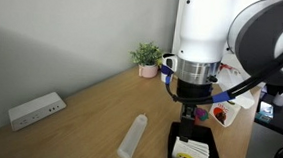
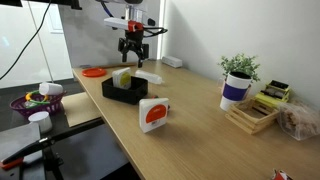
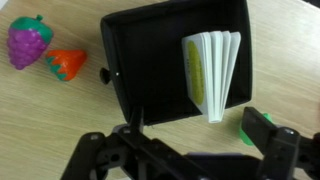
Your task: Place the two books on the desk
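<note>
The robot's open fingers are lined up across the thin width of the black tray's book (image 3: 209,72), so the gripper should keep going down until they are on both sides of its pages (image 3: 219,98), and then close.
A book with yellowish print (image 3: 212,72) stands on edge in the flat black tray (image 3: 150,60), pages fanned. It also shows in both exterior views (image 1: 190,151) (image 2: 122,77). A book with a red picture (image 2: 153,113) stands upright on the light wooden desk (image 2: 200,135), apart from the tray (image 2: 112,92). My gripper (image 3: 198,138) is open and empty. It hangs above the tray (image 1: 205,144) and the book in both exterior views (image 1: 190,104) (image 2: 132,47).
A pale long object (image 1: 132,137) lies on the desk beside the tray. A white power strip (image 1: 34,110) sits by the wall. Toy grapes (image 3: 28,40) and an orange toy (image 3: 65,63) lie near the tray. A potted plant (image 2: 237,85), wooden rack (image 2: 255,115) and orange plate (image 2: 95,72) stand around.
</note>
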Controlling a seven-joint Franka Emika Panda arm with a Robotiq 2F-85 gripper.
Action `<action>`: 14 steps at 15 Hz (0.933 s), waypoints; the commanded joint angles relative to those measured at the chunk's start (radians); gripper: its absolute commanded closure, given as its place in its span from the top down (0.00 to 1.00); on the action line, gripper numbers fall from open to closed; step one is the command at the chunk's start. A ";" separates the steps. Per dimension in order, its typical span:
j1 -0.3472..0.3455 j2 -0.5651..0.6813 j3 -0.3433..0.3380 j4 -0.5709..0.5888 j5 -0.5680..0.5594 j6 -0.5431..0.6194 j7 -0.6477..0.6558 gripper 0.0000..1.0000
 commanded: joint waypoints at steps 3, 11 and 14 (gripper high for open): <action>-0.037 0.028 0.047 0.003 0.123 -0.009 -0.172 1.00; -0.019 0.058 0.034 -0.010 0.097 -0.024 -0.166 1.00; -0.018 0.092 0.034 0.008 0.096 -0.039 -0.169 1.00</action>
